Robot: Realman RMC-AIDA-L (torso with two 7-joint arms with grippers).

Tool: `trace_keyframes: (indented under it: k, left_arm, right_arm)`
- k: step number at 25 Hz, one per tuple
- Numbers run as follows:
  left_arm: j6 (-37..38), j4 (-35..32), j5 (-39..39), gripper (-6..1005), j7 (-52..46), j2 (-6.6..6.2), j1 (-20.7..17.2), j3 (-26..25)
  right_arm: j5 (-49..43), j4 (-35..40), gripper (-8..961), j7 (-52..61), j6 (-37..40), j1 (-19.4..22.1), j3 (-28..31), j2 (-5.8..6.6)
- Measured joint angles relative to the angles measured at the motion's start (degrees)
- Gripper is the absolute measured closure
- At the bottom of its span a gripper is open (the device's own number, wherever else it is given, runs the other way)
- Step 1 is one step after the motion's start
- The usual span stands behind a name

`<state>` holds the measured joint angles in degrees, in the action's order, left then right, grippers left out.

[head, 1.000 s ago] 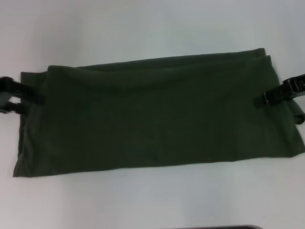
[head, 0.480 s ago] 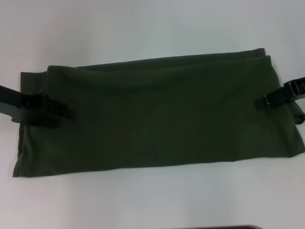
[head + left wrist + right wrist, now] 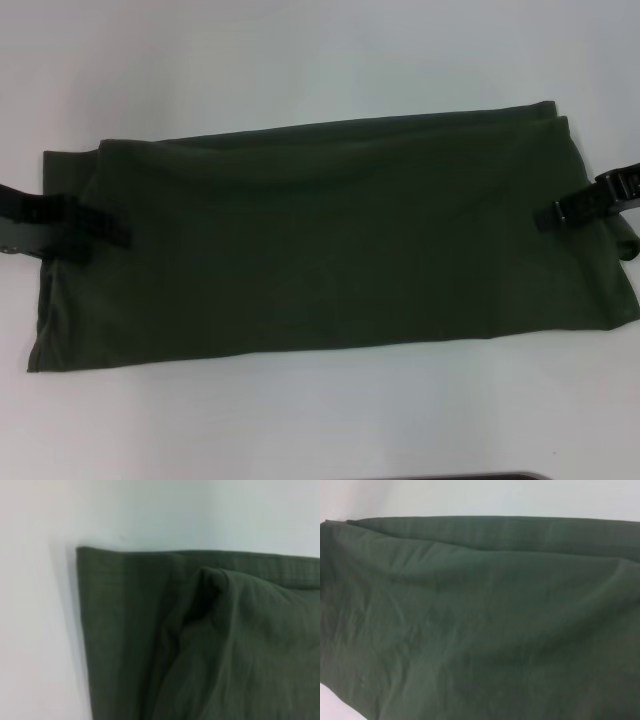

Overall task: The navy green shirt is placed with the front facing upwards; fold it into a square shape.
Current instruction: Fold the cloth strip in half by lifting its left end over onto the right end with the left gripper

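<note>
My left gripper is too far in, beyond the piece of the shirt sticking out [image 3: 67, 173] past the raised fold. So it should move back and pull the piece's edge [image 3: 43, 273] inward.
The navy green shirt [image 3: 330, 240] lies on the white table as a long folded band running left to right, with plain green cloth facing up and no lettering showing. My left gripper [image 3: 105, 236] reaches in over the band's left end, low on the cloth. At the band's right end, my right gripper [image 3: 556, 213] rests against the cloth. In the left wrist view, a corner of the shirt [image 3: 225, 645] has a raised fold ridge. Smooth green cloth [image 3: 480, 620] fills the right wrist view.
Bare white table [image 3: 300, 60] surrounds the shirt on the far and near sides. The shirt's right end runs to the edge of the head view. A thin dark strip [image 3: 450, 477] shows at the near edge.
My left gripper moved further in over the shirt's left end, then drew back a little to the left. The right gripper and the shirt stayed put.
</note>
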<state>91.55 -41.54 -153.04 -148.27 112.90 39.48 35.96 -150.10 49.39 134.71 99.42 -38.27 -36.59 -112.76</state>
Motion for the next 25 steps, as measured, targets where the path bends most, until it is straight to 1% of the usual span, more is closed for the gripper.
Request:
trace_keyframes:
  k: [1, 5, 14, 18, 21, 22, 23, 24, 25]
  left_arm:
    - [-0.3, -0.1, 0.0, 292, -0.1, -0.28, 0.0, 0.0]
    - [-0.7, 0.0, -0.2, 292, -0.4, -0.57, 0.0, 0.0]
    - [-2.0, -0.4, -2.9, 291, -1.6, -0.66, 0.0, -0.4]
    - [-1.0, -1.9, -2.9, 291, -1.6, -0.78, -0.3, -0.6]
    - [0.8, -2.8, -2.6, 291, -1.5, -1.11, -0.4, -1.2]
    - [2.1, -3.3, -2.5, 291, -1.3, -1.39, -0.5, -1.8]
    - [5.8, -4.7, -2.2, 291, -0.6, -2.45, -0.4, -4.9]
    - [6.3, -4.9, -2.2, 291, -0.6, -2.66, -0.4, -5.4]
    - [7.4, -5.4, -2.2, 291, -0.6, -3.3, -0.4, -6.7]
  right_arm:
    - [0.0, 0.0, 270, 0.2, -0.1, -0.2, -0.2, 0.0]
    - [0.0, -0.1, 269, 0.3, -0.1, -0.3, -0.3, 0.0]
    - [0.0, -0.1, 270, 0.4, 0.0, -0.5, -0.2, 0.0]
    - [0.1, -0.1, 270, 0.4, 0.0, -0.5, -0.2, -0.01]
    - [0.1, -0.1, 270, 0.4, 0.0, -0.5, -0.1, 0.0]
    - [0.1, -0.1, 269, 0.4, 0.0, -0.5, -0.1, 0.0]
    - [0.1, -0.1, 269, 0.4, 0.0, -0.6, -0.1, -0.01]
    - [0.1, -0.1, 269, 0.4, 0.0, -0.6, -0.1, 0.0]
    - [0.1, -0.1, 269, 0.3, 0.0, -0.6, -0.2, 0.0]
